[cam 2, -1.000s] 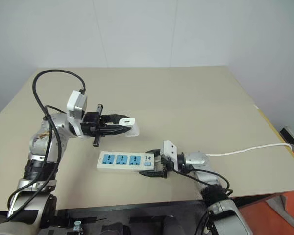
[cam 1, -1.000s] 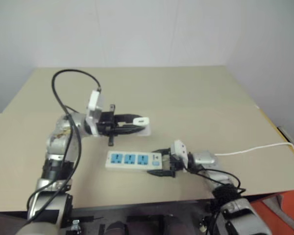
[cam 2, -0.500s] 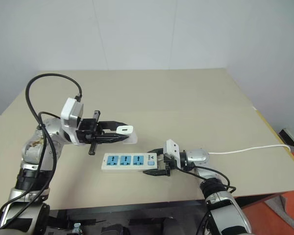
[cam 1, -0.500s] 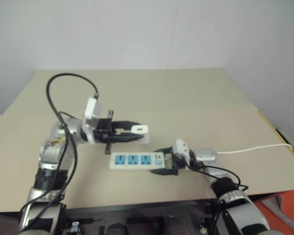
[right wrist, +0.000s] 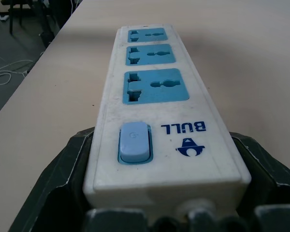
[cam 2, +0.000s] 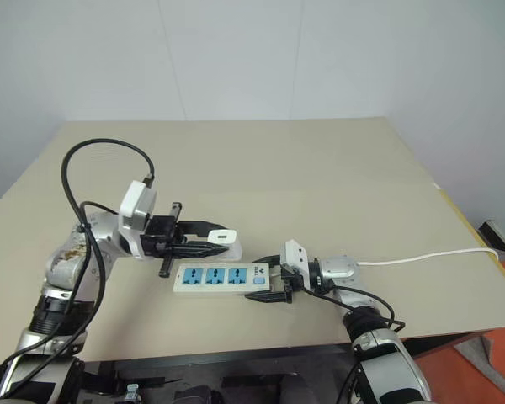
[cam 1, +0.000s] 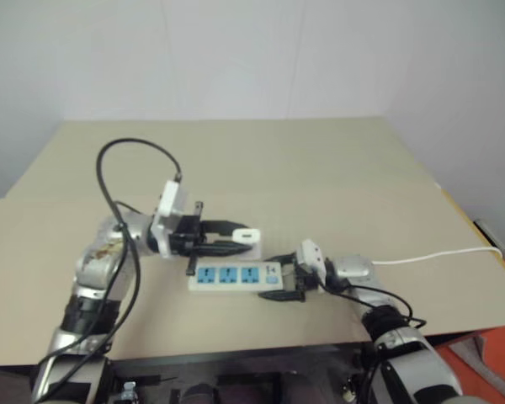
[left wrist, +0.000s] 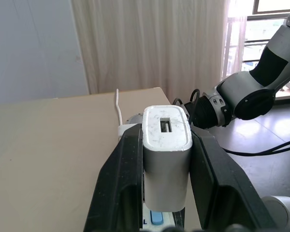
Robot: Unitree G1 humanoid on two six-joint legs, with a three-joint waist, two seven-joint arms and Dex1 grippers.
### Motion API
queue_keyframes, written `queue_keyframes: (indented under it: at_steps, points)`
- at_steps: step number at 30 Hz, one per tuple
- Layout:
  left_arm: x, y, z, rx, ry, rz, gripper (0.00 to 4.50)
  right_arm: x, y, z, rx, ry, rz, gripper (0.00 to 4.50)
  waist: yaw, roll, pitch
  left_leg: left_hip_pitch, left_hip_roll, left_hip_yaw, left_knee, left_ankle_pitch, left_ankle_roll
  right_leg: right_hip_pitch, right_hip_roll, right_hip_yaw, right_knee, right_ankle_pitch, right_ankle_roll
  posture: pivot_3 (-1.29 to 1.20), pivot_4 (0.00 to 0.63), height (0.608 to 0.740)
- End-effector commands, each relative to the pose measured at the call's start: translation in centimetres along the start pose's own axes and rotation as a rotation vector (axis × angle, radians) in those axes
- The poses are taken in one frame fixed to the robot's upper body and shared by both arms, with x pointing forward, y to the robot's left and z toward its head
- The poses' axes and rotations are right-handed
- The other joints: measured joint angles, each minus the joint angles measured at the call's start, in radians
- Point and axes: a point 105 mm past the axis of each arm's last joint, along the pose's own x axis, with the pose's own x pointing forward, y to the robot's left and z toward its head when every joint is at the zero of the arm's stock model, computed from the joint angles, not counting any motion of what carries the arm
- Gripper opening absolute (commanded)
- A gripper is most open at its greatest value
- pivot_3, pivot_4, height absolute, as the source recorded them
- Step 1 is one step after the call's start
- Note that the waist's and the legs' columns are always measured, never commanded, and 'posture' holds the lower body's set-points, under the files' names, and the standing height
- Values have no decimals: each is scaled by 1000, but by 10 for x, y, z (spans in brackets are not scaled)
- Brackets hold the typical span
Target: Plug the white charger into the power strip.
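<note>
The white charger (cam 2: 225,236) is upright and the power strip's socket (cam 2: 237,276) nearest the switch is empty, so the robot's left gripper should keep bringing the charger there until it is fully plugged in.
The white charger (cam 1: 247,235) hangs well above the table, held in my left gripper (cam 1: 240,238), which is shut on it and points level to the right. In the left wrist view the charger (left wrist: 166,159) sits clamped between the two black fingers (left wrist: 123,183). Just below and in front of it lies the power strip (cam 1: 234,276), flat on the table with three blue socket faces up. My right gripper (cam 1: 276,279) is shut on the strip's switch end, and in the right wrist view its fingers (right wrist: 63,183) press on both sides of the strip (right wrist: 159,106).
The strip's thin white cable (cam 1: 438,255) runs off to the table's right edge. The beige table (cam 1: 320,168) stretches wide behind the strip. A black cable (cam 1: 118,168) loops above my left arm.
My left gripper has sunk a little with the charger, closer to the strip. My right gripper keeps its hold on the switch end.
</note>
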Motion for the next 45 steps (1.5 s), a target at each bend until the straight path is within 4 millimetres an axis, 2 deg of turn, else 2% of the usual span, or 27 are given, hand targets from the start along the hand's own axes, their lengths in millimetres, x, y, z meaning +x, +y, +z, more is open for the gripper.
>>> queue_keyframes:
  at_steps: [1,7,10,21,32,45]
  points:
    - [5,-4,-7,20,16,-16,992,3,6,-7,28,13,18,3442,-1,0,0,0,0,0,0,0,0,0,0,0,0,0,0,0,150,740]
    - [4,-13,-39,22,104,-49,992,3,4,-6,26,13,14,3442,0,0,0,2,0,2,-1,0,0,0,0,2,0,0,0,0,150,740]
    - [4,-12,-48,22,119,-33,992,3,4,-6,27,13,12,3442,0,0,0,2,0,2,-1,0,0,0,0,2,0,0,0,0,150,740]
    - [10,-3,-56,21,105,11,992,1,4,-6,33,20,18,3442,1,0,0,2,0,3,-1,0,0,0,0,2,0,0,0,0,150,740]
    - [2,3,-66,18,142,34,992,-1,3,-6,33,27,12,3442,1,0,0,2,0,3,-1,0,0,0,0,2,0,0,0,0,150,740]
    - [-3,0,-77,1,177,34,992,-2,2,-6,33,30,6,3442,0,0,0,2,0,3,-2,0,1,0,0,2,0,0,0,0,150,740]
